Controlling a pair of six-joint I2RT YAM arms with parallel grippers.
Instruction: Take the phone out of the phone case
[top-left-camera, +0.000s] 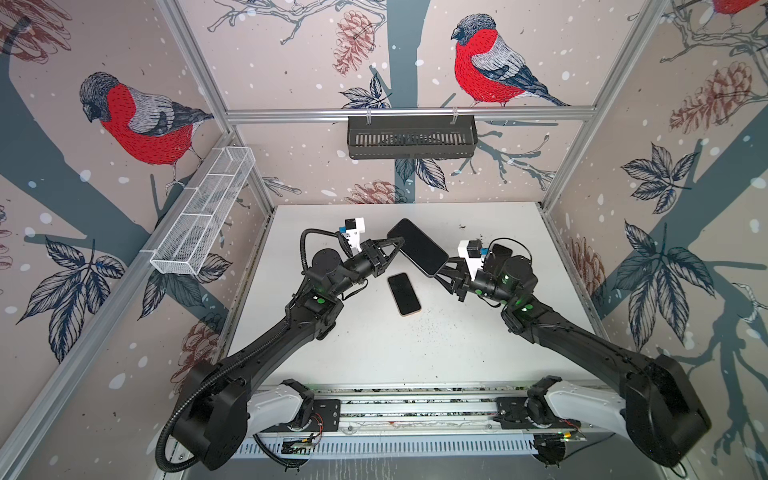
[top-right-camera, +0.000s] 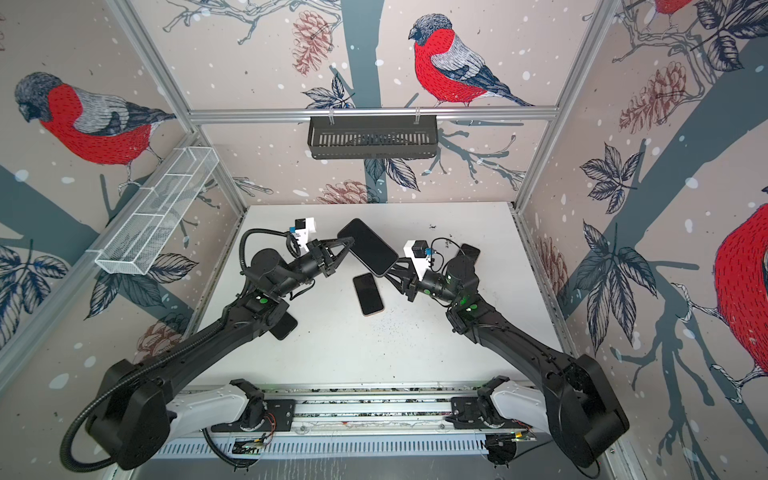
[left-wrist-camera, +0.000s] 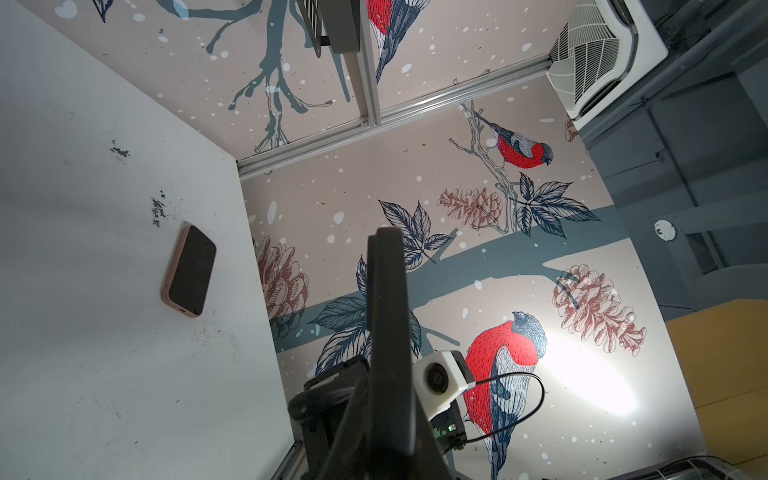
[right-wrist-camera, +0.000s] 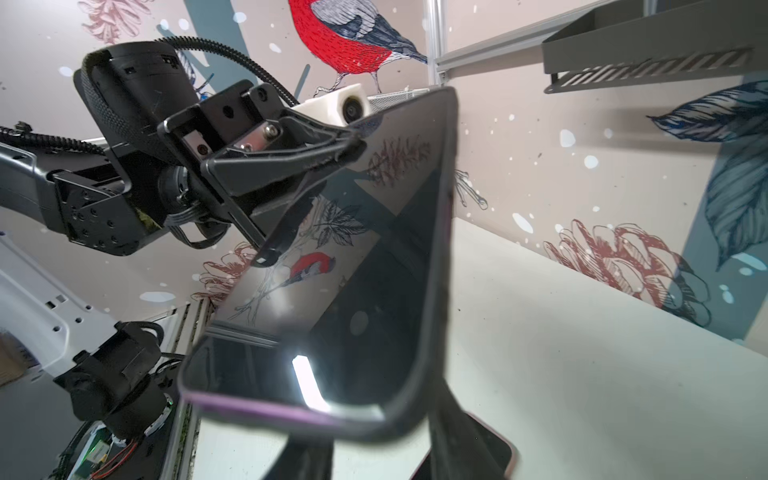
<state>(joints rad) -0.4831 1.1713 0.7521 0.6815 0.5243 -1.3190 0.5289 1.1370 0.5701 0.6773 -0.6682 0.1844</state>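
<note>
The phone is slanted, with its near end (top-left-camera: 441, 267) above my right gripper's open fingers. My left gripper should turn the phone upright and offer its free long edge (top-left-camera: 429, 238).
A large phone (top-left-camera: 417, 247) (top-right-camera: 368, 247) in a dark phone case hangs tilted above the table's middle in both top views. My left gripper (top-left-camera: 397, 242) (top-right-camera: 349, 240) is shut on its far side edge, one finger on the screen and one underneath (right-wrist-camera: 351, 153). In the left wrist view the phone (left-wrist-camera: 388, 291) is edge-on. A purple strip (right-wrist-camera: 257, 411) shows along its near end. My right gripper (top-left-camera: 442, 268) (top-right-camera: 392, 270) (right-wrist-camera: 382, 453) sits just under that near end. Its two fingers stand apart and hold nothing.
A smaller phone in a pink case (top-left-camera: 404, 294) (top-right-camera: 368, 294) (left-wrist-camera: 189, 270) lies screen up on the white table (top-left-camera: 415, 353). Dark rounded items lie by the left arm (top-right-camera: 284, 326) and behind the right wrist (top-right-camera: 469, 250). A black basket (top-left-camera: 411, 137) and a white mesh tray (top-left-camera: 203, 212) hang on the walls.
</note>
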